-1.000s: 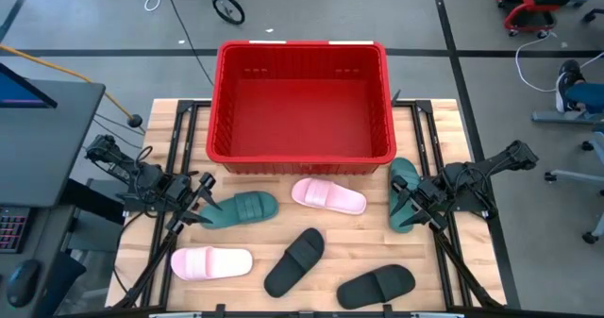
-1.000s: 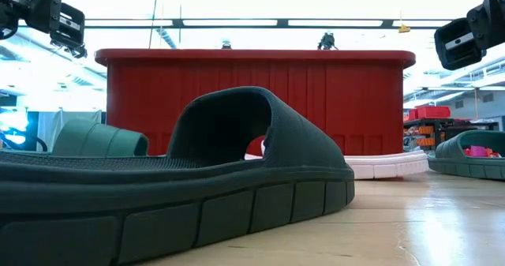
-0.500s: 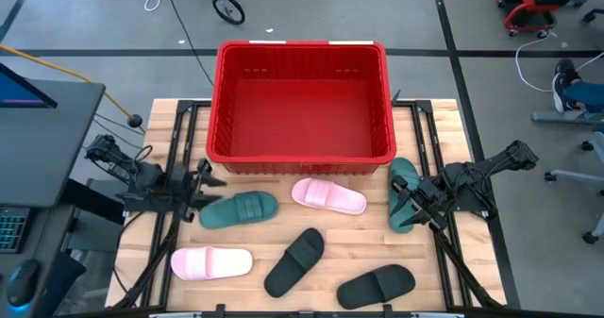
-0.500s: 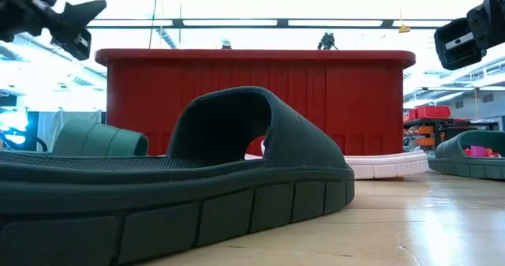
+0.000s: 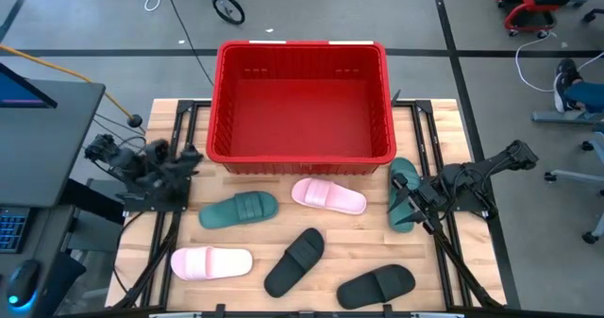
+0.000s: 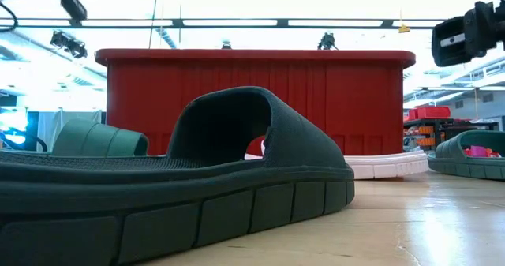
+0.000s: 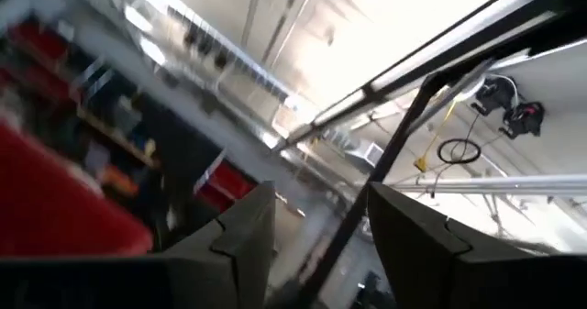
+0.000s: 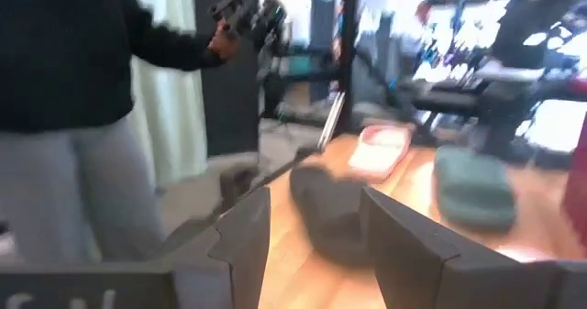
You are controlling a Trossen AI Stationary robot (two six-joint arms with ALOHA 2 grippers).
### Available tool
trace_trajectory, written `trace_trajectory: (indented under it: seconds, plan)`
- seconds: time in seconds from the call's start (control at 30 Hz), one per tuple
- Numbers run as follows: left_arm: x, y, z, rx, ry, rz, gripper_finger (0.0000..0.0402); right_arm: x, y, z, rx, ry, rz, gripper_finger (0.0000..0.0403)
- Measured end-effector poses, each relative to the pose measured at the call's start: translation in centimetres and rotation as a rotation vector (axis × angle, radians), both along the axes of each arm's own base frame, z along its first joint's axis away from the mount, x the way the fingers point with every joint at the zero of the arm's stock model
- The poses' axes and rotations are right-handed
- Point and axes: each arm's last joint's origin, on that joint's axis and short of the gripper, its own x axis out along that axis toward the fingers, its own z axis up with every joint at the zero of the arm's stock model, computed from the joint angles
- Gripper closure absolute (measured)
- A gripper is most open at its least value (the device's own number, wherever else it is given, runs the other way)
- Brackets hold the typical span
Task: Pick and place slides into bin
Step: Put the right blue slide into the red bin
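The dark green slide [image 5: 404, 171] is under my right gripper's arm, close to its base. This gripper should swing outward and come down on the slide's near end [image 5: 402, 226].
The red bin [image 5: 300, 101] stands at the table's far middle. Six slides lie sole-down on the table: dark green [image 5: 239, 209], pale pink [image 5: 327, 196], pale pink [image 5: 211, 261], black [image 5: 294, 260], black [image 5: 377, 285], and a second dark green [image 5: 403, 184] at the right. My left gripper [image 5: 186, 158] is open and empty at the left edge, tipped up toward the ceiling [image 7: 321, 199]. My right gripper [image 5: 406, 211] is open and empty, well above the near end of the right dark green slide [image 6: 469, 154].
A person [image 8: 73, 89] in a black top stands beyond the table in the right wrist view. Black frame rails [image 5: 179, 120] run along both sides of the table. Bare wood [image 5: 255, 238] shows between the slides.
My left gripper has drawn back from the dark green slide toward the table's left and far edges, risen, and tipped up. The slides have not moved.
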Motion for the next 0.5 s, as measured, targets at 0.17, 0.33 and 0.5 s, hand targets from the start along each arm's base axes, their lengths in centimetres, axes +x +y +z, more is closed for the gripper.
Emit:
trace_trajectory:
  seconds: [0.17, 0.33, 0.5]
  plan:
    - [-0.9, 0.5, 5.4, 0.113, 0.019, 0.065, 0.0239, -0.4, -0.4, 2.9, 0.293, -0.083, -0.029, 0.0227]
    - [0.3, -0.2, 10.1, 0.283, 0.184, 0.095, 0.0252, -2.4, -0.3, 8.0, 0.229, -0.453, 0.221, 0.0227]
    - [2.0, -1.2, 14.5, 0.379, 0.236, 0.126, 0.0262, -2.9, 0.0, 14.8, 0.224, -0.472, 0.328, 0.0227]
